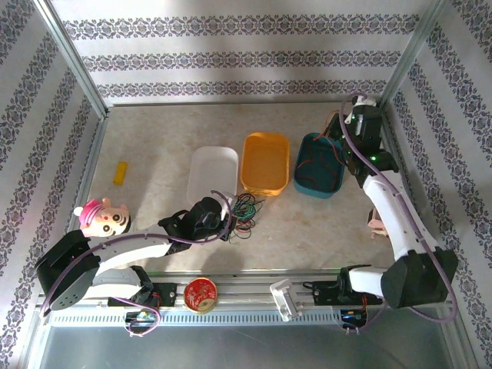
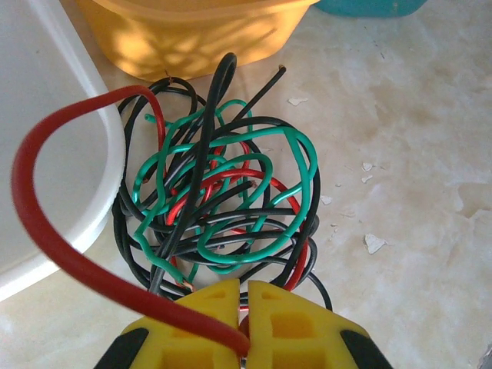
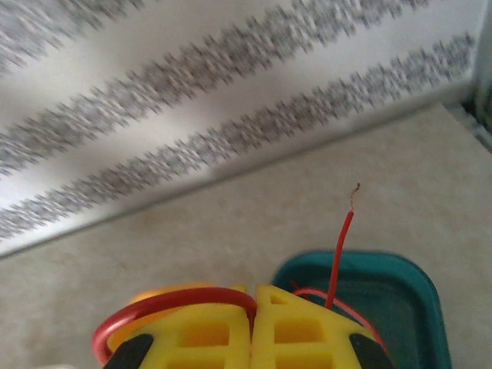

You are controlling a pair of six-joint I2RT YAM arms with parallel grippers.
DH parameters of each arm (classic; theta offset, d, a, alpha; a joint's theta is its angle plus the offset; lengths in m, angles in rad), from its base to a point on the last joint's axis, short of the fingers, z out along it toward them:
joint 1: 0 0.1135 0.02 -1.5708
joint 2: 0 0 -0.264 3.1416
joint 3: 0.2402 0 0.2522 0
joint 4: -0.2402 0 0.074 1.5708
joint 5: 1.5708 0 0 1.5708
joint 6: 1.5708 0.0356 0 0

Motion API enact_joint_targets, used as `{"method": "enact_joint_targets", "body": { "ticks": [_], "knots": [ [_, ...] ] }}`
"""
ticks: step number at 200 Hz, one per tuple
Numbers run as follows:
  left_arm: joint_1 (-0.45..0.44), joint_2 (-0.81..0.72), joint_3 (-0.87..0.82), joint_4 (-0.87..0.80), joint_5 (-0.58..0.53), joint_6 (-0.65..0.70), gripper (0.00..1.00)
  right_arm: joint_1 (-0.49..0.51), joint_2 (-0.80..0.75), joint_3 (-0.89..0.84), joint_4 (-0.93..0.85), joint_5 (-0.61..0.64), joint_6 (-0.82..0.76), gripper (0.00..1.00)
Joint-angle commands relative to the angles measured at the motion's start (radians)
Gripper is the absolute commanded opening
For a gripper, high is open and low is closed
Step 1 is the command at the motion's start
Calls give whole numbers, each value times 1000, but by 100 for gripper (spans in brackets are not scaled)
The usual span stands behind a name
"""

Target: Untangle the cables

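Note:
The red cable in the robot's left gripper loops back into the heap (image 2: pixel 161 134), so next the right gripper leaves its own cable in the teal bin and grabs the red loop (image 2: pixel 48 232).
The cables (image 2: pixel 223 192) lie as a tangled heap of black, red and green wires on the table, just in front of my left gripper (image 2: pixel 244 288). Its yellow jaws are shut on a red cable (image 2: pixel 46 231) that loops up to the left and back into the heap. From above, the heap (image 1: pixel 246 211) sits below the orange bin, with the left gripper (image 1: pixel 227 221) at its left side. My right gripper (image 3: pixel 252 290) is shut on another red cable (image 3: pixel 340 246), whose bare end sticks up over the teal bin (image 3: pixel 407 300). It (image 1: pixel 338 146) hovers above that bin (image 1: pixel 319 165).
A white tray (image 1: pixel 213 175), an orange bin (image 1: pixel 266 163) and the teal bin stand in a row mid-table. A doll's head (image 1: pixel 104 219), a yellow block (image 1: pixel 120 173) and a red round tin (image 1: pixel 200 294) lie at the left and front. Patterned walls enclose the table.

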Motion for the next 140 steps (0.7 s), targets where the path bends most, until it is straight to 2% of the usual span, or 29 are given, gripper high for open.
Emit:
{"method": "enact_joint_targets", "body": {
  "ticks": [1,19,73,79,92,101,115,140],
  "knots": [
    [8,6,15,22,8,0,0,-13,62,-63,-40,75,52,0],
    [8,7,29,12,3,7,0,-17,133,-97,-89,72,103,0],
    [6,33,73,-11,19,30,0,-40,355,-79,-127,-111,191,0],
    [6,34,75,-10,21,30,0,-43,372,-70,-133,-123,196,6],
    [6,33,76,-12,24,27,0,-52,395,-49,-153,-129,216,28],
    [5,32,78,-12,24,26,0,-58,399,-39,-164,-128,234,35],
    [5,29,79,-12,24,26,0,-61,383,-36,-166,-113,244,41],
    [3,28,86,-21,27,28,0,-61,288,-70,-157,-58,253,43]
  ]
}}
